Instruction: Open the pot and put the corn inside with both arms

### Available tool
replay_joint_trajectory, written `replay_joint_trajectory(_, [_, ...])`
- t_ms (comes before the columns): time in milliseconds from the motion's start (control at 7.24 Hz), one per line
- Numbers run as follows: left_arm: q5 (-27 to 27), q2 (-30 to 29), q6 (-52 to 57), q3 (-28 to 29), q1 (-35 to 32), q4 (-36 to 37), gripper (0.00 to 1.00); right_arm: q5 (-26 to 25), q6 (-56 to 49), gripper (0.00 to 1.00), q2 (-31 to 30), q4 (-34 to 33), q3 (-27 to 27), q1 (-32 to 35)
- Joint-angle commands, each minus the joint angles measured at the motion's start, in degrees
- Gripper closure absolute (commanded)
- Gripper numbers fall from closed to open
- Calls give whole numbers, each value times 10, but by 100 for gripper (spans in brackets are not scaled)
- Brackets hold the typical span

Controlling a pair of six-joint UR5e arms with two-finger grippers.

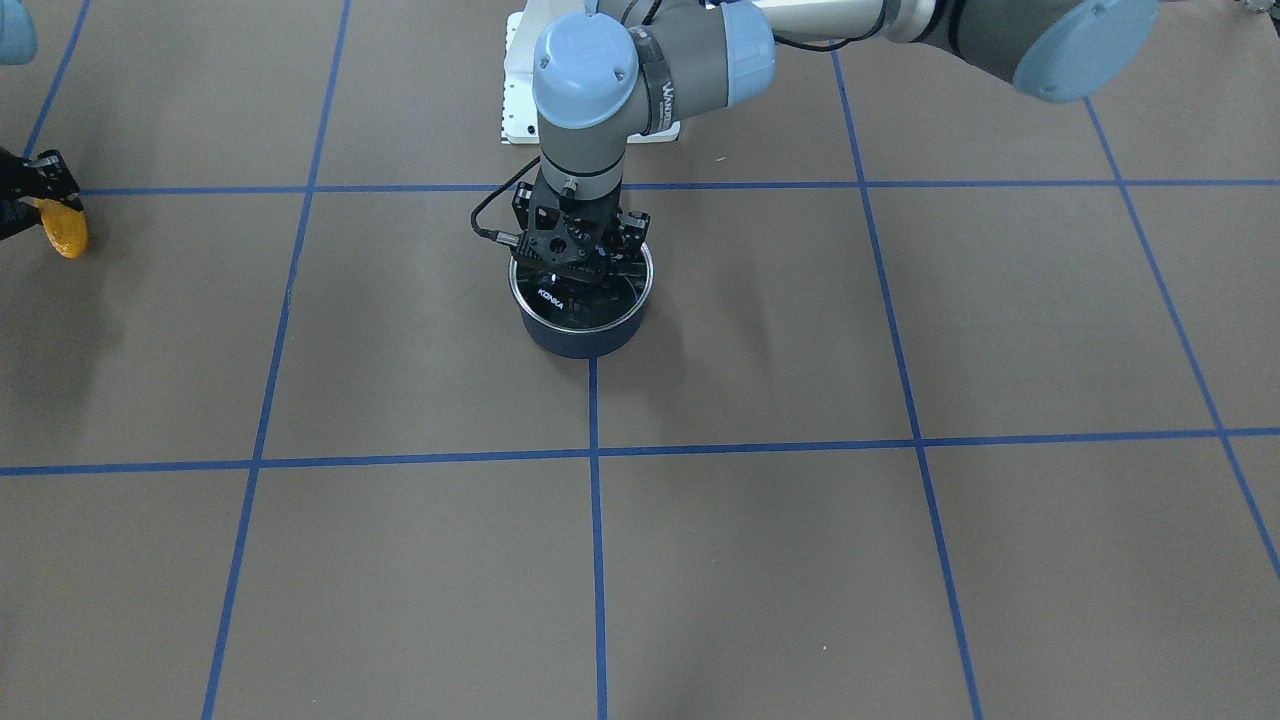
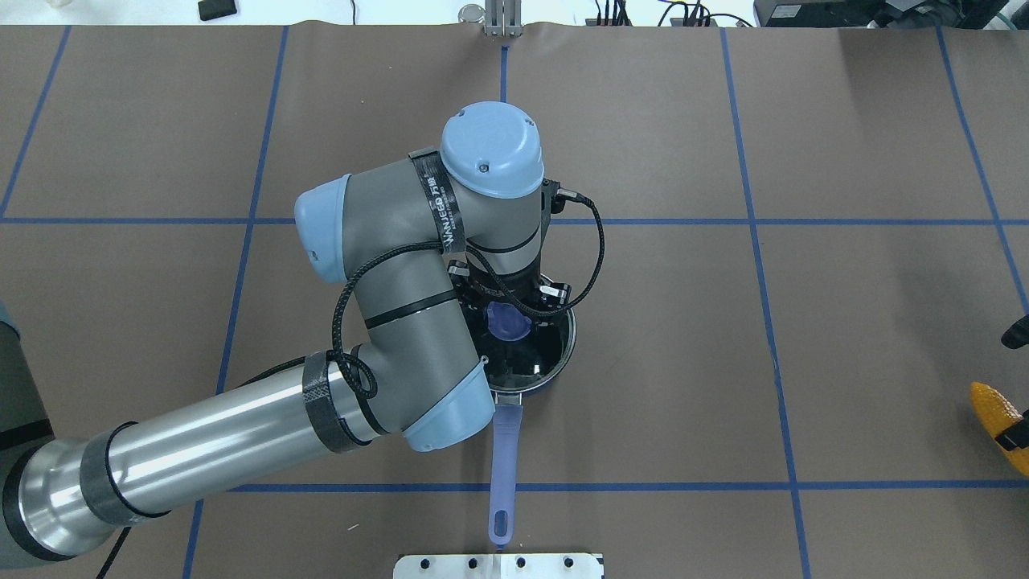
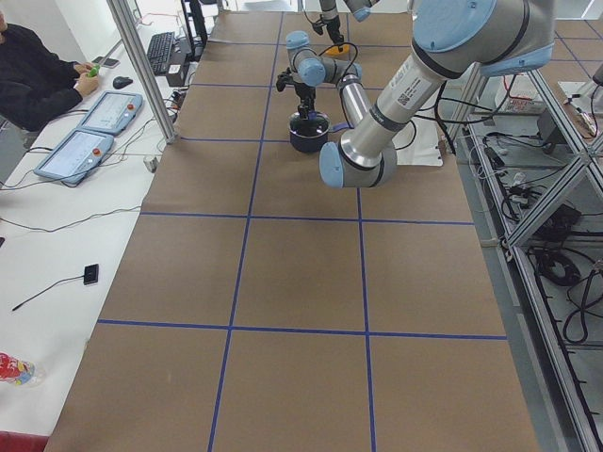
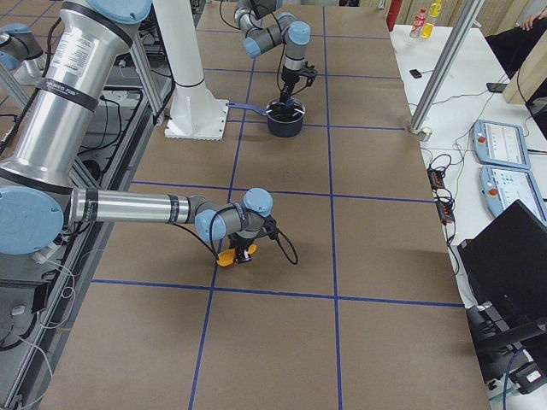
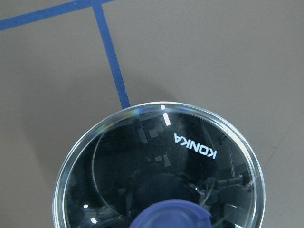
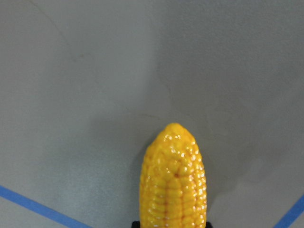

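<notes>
The clear KONKA lid (image 1: 578, 306) lets only plain dark show through. I should expect to find an empty pot (image 1: 584, 341) when I lift the lid away.
The dark navy pot (image 1: 585, 338) stands at the table's middle with the clear KONKA lid (image 5: 156, 161) seated on it. Its purple handle (image 2: 505, 458) points toward the robot base. My left gripper (image 2: 510, 315) hangs straight down over the lid, jaws apart on either side of the purple knob (image 2: 508, 323); it looks open. My right gripper (image 2: 1014, 438) is shut on the yellow-orange corn (image 2: 994, 418), low over the table at the far right edge. The corn's tip (image 6: 173, 175) points away from the gripper, and it also shows in the front view (image 1: 62, 230).
The white mounting base (image 2: 498, 565) lies just behind the pot handle's end. Blue tape lines (image 1: 598, 560) grid the brown table. The left arm's elbow (image 2: 378, 322) hangs over the pot's left side. An operator (image 3: 38, 71) sits past the table's far edge.
</notes>
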Motion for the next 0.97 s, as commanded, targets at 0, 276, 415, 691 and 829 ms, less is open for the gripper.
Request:
replay_joint_trajectory(0, [0,0,0,-2,0,0,34,8,-1,67,20,-76,45,9])
replay_joint_trajectory(276, [0,0,1,-15,-2,2,36,12,0,67,55,-132,67,14])
replay_joint_trajectory(415, [0,1,1,-25,-5,5,37,13,0,67,94,-166,67,14])
replay_joint_trajectory(691, [-1,6,7,-37,-20,8,37,13,2,67,210,-287,72,28])
replay_joint_trajectory(829, [-20,29,31,-57,-30,8,37,13,5,67,267,-345,75,27])
